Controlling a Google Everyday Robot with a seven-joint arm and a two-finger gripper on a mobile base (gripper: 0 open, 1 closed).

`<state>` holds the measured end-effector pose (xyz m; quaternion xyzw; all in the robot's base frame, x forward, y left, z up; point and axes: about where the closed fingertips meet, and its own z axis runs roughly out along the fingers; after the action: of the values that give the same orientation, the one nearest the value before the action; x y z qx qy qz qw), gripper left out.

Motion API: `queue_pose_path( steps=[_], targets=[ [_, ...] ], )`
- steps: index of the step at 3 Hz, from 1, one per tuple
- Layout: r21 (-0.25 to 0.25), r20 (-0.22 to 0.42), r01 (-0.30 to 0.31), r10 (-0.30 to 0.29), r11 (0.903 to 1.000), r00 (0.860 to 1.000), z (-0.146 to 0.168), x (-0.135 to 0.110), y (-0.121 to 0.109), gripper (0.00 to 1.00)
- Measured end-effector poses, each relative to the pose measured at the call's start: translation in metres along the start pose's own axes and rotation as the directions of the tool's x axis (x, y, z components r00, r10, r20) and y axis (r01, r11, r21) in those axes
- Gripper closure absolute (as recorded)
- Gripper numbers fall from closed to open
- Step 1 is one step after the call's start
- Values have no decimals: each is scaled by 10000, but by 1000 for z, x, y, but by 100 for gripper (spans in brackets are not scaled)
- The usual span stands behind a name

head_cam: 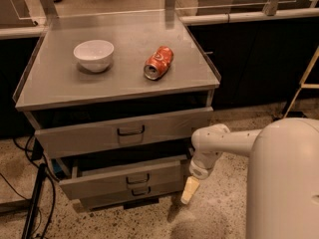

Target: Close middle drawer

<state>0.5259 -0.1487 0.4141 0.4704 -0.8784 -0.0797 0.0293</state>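
Observation:
My gripper's cream tip (189, 191) is pointing down below the middle drawer's front, so next I lift my gripper and put it against the front's near end (177, 171) before I push.
The grey cabinet has three drawers. The middle drawer (109, 180) stands pulled out, its flat front with a small dark bar handle (137, 179) well forward of the cabinet body. My gripper (190, 189), on the white arm (219, 143), hangs at the drawer front's right end, cream tip pointing down to the floor. It is at or very near the front's corner; contact is not clear. The taller top drawer (124, 132) is shut. The lowest drawer front (129, 195) shows just under the middle one.
A white bowl (93, 55) and a crushed orange can (158, 62) lie on the cabinet top (55, 91). Cables (35, 203) and a dark stand are on the floor at the left. My white body (284, 183) fills the right foreground. A dark counter (254, 59) runs behind.

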Motion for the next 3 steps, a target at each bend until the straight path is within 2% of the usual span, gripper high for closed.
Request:
queue_pose_path(
  steps=[1,2,3],
  targets=[
    [-1,-1,0,0,10000,10000,0,0,0,0],
    [-1,-1,0,0,10000,10000,0,0,0,19],
    [-1,-1,0,0,10000,10000,0,0,0,42]
  ],
)
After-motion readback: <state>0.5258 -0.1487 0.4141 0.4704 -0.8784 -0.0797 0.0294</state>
